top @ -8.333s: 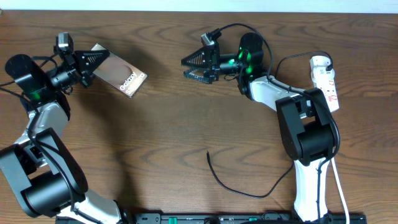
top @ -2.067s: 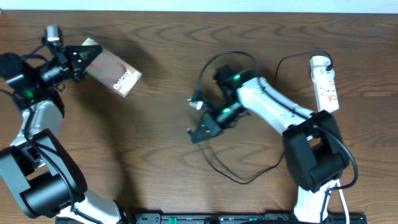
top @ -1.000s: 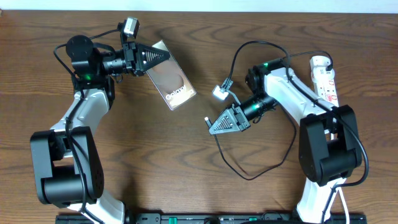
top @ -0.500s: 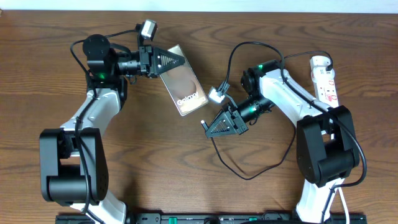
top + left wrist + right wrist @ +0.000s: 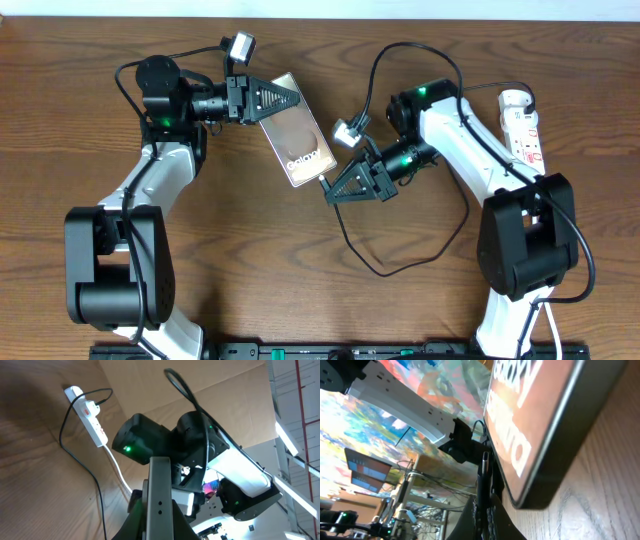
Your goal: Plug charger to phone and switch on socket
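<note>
My right gripper should pull back and line up the plug tip before pushing it in, because the charger's plug tip point(image 5: 323, 180) is off the middle of the phone's lower edge point(image 5: 315, 175).
The phone point(image 5: 302, 146), a glossy dark slab with white lettering, is held off the table by my left gripper point(image 5: 292, 100), which is shut on its upper end. In the left wrist view its grey edge point(image 5: 160, 491) stands between the fingers point(image 5: 136, 521). My right gripper point(image 5: 330, 192) is shut on the charger's plug tip point(image 5: 484, 466), right beside the phone's lower end point(image 5: 547, 430). I cannot tell whether the tip touches the phone. The black charger cable point(image 5: 395, 272) loops down over the table. The white socket point(image 5: 525, 130) lies at the far right, also seen as the strip point(image 5: 90, 414).
A thin black cable point(image 5: 470, 92) runs to the socket's top end. The right arm's white link point(image 5: 470, 140) stretches between the socket and the phone. A black rail point(image 5: 320, 351) runs along the table's front edge.
My right gripper has closed on the plug tip, now beside the phone's lower end. The left gripper and phone have moved to the right.
</note>
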`<state>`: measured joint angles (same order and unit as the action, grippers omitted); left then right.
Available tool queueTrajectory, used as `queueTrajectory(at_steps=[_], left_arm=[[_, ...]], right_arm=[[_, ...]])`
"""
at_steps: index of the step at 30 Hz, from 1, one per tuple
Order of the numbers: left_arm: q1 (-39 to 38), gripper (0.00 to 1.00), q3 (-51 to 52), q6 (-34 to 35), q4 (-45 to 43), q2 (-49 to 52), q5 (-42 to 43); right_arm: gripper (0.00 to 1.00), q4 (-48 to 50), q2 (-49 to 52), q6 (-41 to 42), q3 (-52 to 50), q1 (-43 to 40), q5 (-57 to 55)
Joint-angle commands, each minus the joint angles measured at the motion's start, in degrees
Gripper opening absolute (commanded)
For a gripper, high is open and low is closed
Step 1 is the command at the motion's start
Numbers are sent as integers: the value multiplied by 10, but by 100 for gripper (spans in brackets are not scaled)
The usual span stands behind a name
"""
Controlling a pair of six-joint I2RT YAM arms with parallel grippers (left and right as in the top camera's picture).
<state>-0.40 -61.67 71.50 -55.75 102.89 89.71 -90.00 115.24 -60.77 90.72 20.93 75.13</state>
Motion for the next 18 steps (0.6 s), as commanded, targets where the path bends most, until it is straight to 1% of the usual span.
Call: queueTrajectory(at_steps=[1, 10, 18], left_arm=[[1, 7, -14, -10, -5, -6, 1], [1, 7, -14, 7, 0, -6, -57], [1, 7, -14, 8, 1, -6, -44]], right_arm=[[1, 0, -3, -12, 11, 4, 17], [1, 0, -3, -12, 11, 4, 16], [1, 6, -3, -12, 11, 4, 8]])
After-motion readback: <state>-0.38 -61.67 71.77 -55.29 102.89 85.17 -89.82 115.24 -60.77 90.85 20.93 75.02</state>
